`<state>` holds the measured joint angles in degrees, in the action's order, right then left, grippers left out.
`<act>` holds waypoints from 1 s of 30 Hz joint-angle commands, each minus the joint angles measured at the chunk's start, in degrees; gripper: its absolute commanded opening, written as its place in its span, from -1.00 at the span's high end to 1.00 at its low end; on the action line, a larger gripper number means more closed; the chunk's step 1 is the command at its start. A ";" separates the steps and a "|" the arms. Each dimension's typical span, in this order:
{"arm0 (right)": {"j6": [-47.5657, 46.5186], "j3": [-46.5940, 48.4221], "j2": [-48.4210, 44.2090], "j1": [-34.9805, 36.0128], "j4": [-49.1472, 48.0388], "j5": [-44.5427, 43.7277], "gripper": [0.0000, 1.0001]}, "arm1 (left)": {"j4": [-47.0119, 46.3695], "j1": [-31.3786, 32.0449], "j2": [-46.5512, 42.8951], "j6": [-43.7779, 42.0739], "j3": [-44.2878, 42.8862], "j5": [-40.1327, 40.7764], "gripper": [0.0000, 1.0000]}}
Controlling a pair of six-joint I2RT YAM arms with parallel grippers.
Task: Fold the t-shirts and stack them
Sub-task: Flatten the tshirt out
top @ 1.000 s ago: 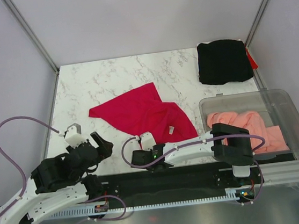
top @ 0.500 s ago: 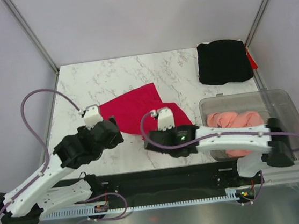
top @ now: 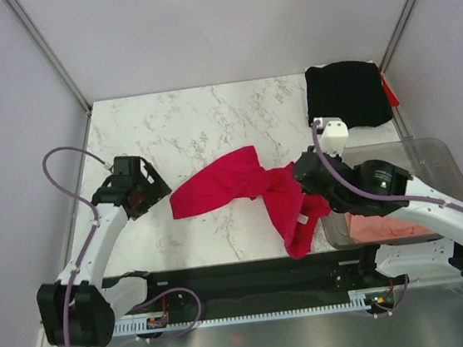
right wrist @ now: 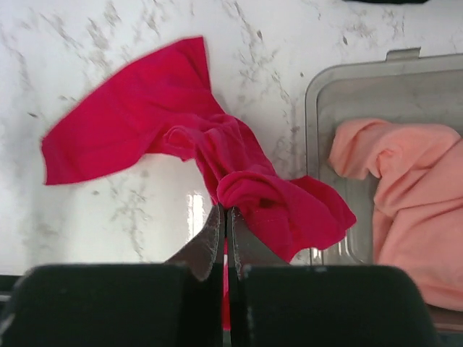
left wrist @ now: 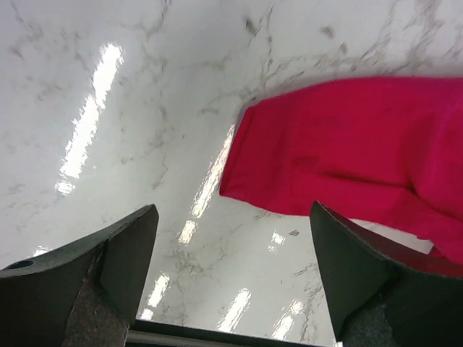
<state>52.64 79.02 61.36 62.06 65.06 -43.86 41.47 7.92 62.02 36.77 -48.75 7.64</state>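
Note:
I expect the crimson red t-shirt (top: pixel 215 183), gathered by overlapping folds (top: pixel 259 184) into a narrow piece of cloth, to fall open into a broad sheet when I lift both ends.
The crimson red t-shirt (top: pixel 233 186) is stretched out and lifted at its right end, where my right gripper (right wrist: pixel 226 213) is shut on a bunched fold of it; the rest trails left onto the marble table (top: pixel 184 120). Its loose left end (left wrist: pixel 340 144) lies just ahead of my left gripper (left wrist: pixel 231 238), which hangs open over bare marble with nothing between its fingers. A black t-shirt (top: pixel 346 95) lies folded at the far right corner. The salmon-pink t-shirt (right wrist: pixel 405 195) sits crumpled in the clear plastic bin (top: pixel 438 150).
The clear bin stands at the table's right edge, right beside the lifted red cloth. A sliver of red (top: pixel 389 93) shows by the black shirt's right side. Grey walls enclose the table, and a black rail (top: pixel 260 275) runs along its near edge.
My right gripper has closed on the red shirt and pulled it up and right toward the bin. The left arm has moved forward and down, beside the shirt's left end.

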 commanded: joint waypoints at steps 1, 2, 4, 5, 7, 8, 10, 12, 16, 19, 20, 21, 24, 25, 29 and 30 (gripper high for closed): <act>-0.96 -3.87 -0.45 -0.01 -0.28 1.93 1.00 | -8.94 -2.12 3.37 -2.07 5.50 -12.02 -0.85; -0.96 -4.40 -0.80 -0.01 -0.72 2.19 1.00 | -10.35 -2.47 3.72 -2.14 5.77 -14.03 -0.81; -1.05 -5.63 -1.68 -0.01 -0.98 2.28 1.00 | -12.38 -2.47 4.69 0.38 6.04 -14.76 -0.79; -0.96 -6.24 -2.12 -0.01 -1.42 2.20 1.00 | -12.90 -2.47 5.21 0.84 5.69 -15.19 -0.79; -0.96 -6.60 -2.30 -0.10 -1.77 1.93 1.00 | -15.09 -2.47 7.14 2.33 5.77 -16.25 -0.75; -1.14 -6.60 -2.13 -0.19 -1.95 2.11 1.00 | -15.54 -2.47 8.19 2.51 6.03 -16.34 -0.70; -1.14 -6.60 -1.95 -0.27 -2.04 2.54 1.00 | -17.20 -2.39 11.35 2.16 7.17 -16.34 -0.67; -1.05 -7.04 -1.77 -0.28 -2.21 2.81 1.00 | -18.70 -2.39 12.94 2.07 8.93 -17.12 -0.57; -0.70 -8.36 -1.86 -0.45 -3.18 3.60 1.00 | -23.36 -1.95 15.58 3.04 12.27 -18.62 -0.38; -0.35 -9.15 -2.12 -0.54 -3.53 4.04 1.00 | -26.00 -0.81 18.04 3.22 12.98 -18.54 -0.22; -0.35 -9.41 -2.13 -0.63 -3.62 3.87 1.00 | -26.53 0.07 19.70 3.22 12.72 -18.71 -0.03; -0.35 -9.59 -2.21 -0.71 -3.62 3.69 1.00 | -27.84 0.51 20.59 3.22 12.46 -18.80 0.12; -0.09 -10.38 -2.91 -0.98 -3.62 3.34 1.00 | -28.81 1.74 23.31 3.04 10.36 -19.15 0.96; 0.00 -10.47 -3.18 -0.98 -3.62 3.25 1.00 | -28.64 1.92 23.32 2.87 9.73 -19.15 0.96; -2.80 -9.60 -4.14 -1.15 -5.55 5.44 1.00 | -19.88 1.75 12.81 2.34 5.35 -16.61 0.96; -4.11 -9.07 -4.32 -1.15 -6.43 6.67 1.00 | -16.98 1.74 9.12 2.08 1.68 -15.47 0.96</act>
<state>51.37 68.66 58.63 61.21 62.04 -38.96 18.61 9.74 80.71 39.77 -39.72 -10.61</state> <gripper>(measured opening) 0.010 0.029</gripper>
